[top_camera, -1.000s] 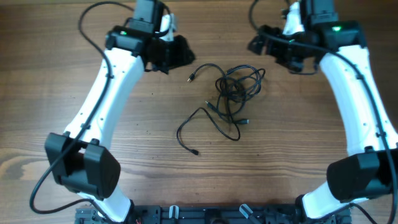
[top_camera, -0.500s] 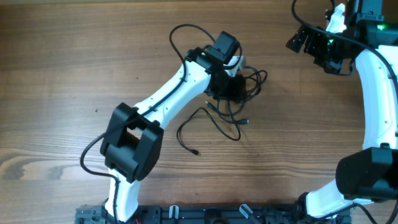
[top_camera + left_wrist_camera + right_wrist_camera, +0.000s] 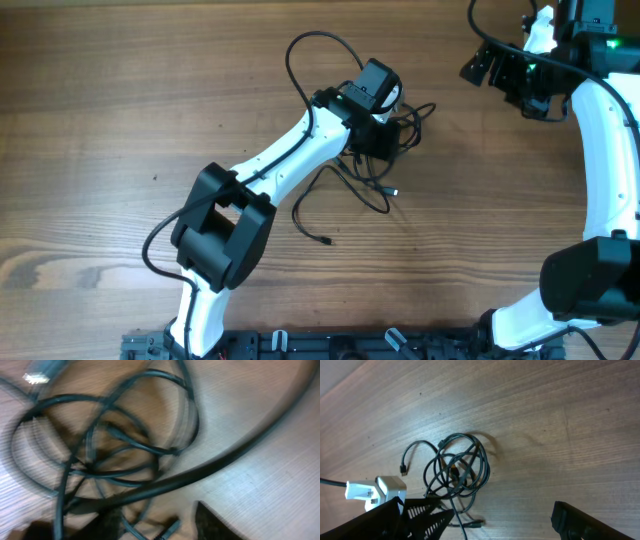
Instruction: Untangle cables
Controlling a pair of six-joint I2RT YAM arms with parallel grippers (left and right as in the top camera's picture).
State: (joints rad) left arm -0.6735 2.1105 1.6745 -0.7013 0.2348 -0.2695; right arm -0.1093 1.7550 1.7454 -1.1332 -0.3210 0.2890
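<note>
The knot [image 3: 408, 128] lies under my left gripper and far from my right gripper, so next my left gripper grips the cords [image 3: 366, 170] and lifts the knot first.
The cables [image 3: 408, 126] are thin black cords bunched in a knot at the table's centre, with one loose cord [image 3: 345, 196] trailing toward the front. My left gripper [image 3: 386, 140] sits right on the knot's left side. In the left wrist view its fingers [image 3: 157, 527] are spread, with blurred cords [image 3: 115, 445] and a small plug lying between the tips. My right gripper [image 3: 500, 80] is open and empty, high at the far right, apart from the cables. In the right wrist view the knot [image 3: 457, 467] lies ahead of the spread fingers [image 3: 495, 520].
The wooden table [image 3: 120, 120] carries nothing else. A plug end [image 3: 328, 241] of the loose cord lies toward the front. The left arm's own thick black wire [image 3: 310, 55] loops above the knot.
My left arm swung from the far left onto the knot, then nudged slightly right, shifting the cords with it. My right arm pulled back to the far right and has held still since.
</note>
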